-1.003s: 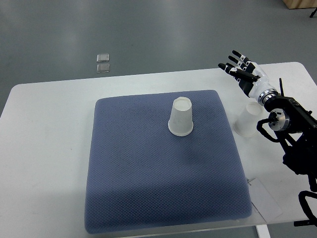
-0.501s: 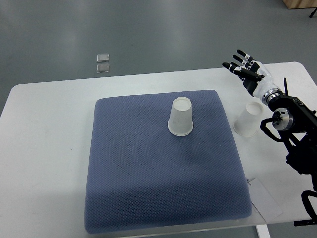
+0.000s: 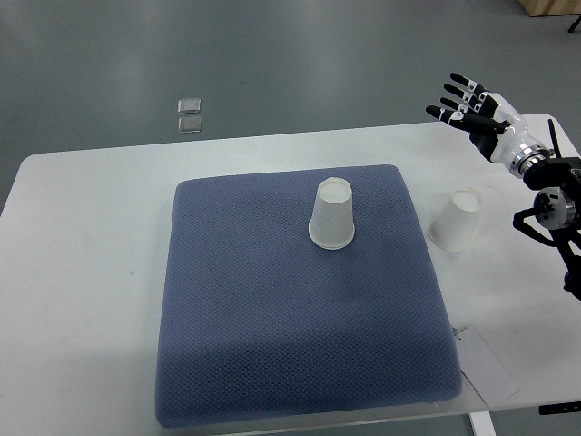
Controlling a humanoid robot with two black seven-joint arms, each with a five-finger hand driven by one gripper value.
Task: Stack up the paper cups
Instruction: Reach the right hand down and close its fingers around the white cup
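Note:
My gripper will lower the paper cup point(image 3: 456, 221) beside the mat onto the paper cup on the mat point(image 3: 332, 213), which gets narrower toward the top, so the lowered cup will fit deep over it.
One white paper cup point(image 3: 332, 214) stands upside down on the blue-grey mat point(image 3: 290, 327), near its far middle. A second white paper cup point(image 3: 457, 221) stands upside down on the white table, just off the mat's right edge. My right hand point(image 3: 472, 104) hovers above the table's far right corner, beyond and to the right of that second cup, fingers spread and holding nothing. My left arm does not show.
The white table point(image 3: 91, 272) carries the mat. A sheet of paper point(image 3: 486, 368) lies at the mat's near right corner. Two small clear squares point(image 3: 189, 114) lie on the grey floor beyond the table.
My right hand has drawn back to the right and away from the second cup, which now shows whole. Both cups stay where they were.

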